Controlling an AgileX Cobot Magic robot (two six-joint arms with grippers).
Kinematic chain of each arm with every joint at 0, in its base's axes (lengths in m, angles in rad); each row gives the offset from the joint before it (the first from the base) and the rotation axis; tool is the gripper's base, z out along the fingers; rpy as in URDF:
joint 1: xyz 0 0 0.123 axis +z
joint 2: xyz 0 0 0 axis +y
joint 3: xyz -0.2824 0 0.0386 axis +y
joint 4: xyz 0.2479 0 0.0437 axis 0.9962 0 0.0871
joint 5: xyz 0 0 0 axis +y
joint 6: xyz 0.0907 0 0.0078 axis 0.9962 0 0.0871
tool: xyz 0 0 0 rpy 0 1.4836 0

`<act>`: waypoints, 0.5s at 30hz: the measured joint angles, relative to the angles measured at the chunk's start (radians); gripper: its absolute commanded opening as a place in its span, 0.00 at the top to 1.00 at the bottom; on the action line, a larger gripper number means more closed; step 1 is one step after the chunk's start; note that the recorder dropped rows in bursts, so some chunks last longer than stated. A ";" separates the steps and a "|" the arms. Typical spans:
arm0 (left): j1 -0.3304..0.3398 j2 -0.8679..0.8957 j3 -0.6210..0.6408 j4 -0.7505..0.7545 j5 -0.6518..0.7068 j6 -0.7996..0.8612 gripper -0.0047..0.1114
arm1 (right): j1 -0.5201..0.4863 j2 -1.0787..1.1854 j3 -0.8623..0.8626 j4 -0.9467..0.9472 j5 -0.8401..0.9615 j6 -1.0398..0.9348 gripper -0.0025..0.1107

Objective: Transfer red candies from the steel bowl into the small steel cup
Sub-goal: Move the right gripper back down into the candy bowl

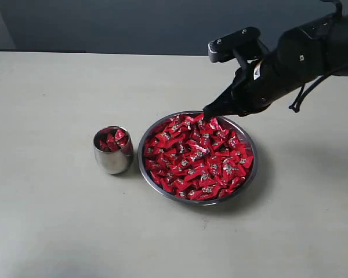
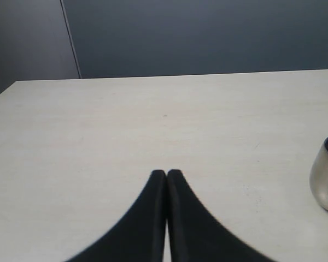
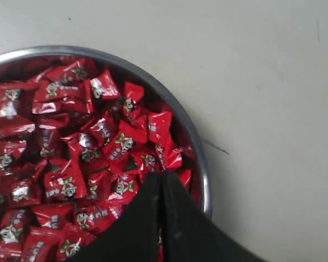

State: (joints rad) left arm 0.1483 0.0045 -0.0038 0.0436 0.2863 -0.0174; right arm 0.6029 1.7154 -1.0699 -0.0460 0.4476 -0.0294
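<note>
Next, my right gripper opens, turns and reaches down among the red candies point(image 1: 216, 139) before it lifts, because it is closed and empty near the steel bowl's rim point(image 1: 224, 119).
The steel bowl point(image 1: 141, 165) sits right of centre on the table, heaped with red candies point(image 1: 197, 159). To its left stands the small steel cup point(image 1: 113, 157), with a few red candies point(image 1: 113, 139) inside. My right gripper point(image 1: 206, 111) is shut, its tips pressed together just above the candies at the bowl's far rim. In the right wrist view that gripper point(image 3: 163, 174) points down over the candies point(image 3: 71, 142), close to the bowl's rim point(image 3: 199, 158), and nothing shows between its tips. My left gripper point(image 2: 166, 173) is shut and empty over bare table, the cup point(image 2: 325, 183) off to one side.
The pale tabletop point(image 1: 58, 220) spreads wide around the bowl and cup. A dark wall point(image 1: 133, 23) runs behind the table's far edge. The right arm's black body point(image 1: 301, 58) reaches in from the upper right.
</note>
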 measured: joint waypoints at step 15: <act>0.000 0.000 0.000 0.000 0.000 0.000 0.96 | -0.003 0.046 0.002 0.104 0.063 0.000 0.89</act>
State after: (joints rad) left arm 0.1483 0.0045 -0.0038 0.0436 0.2863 -0.0174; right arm 0.5999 1.7613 -1.0677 0.0576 0.5105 -0.0294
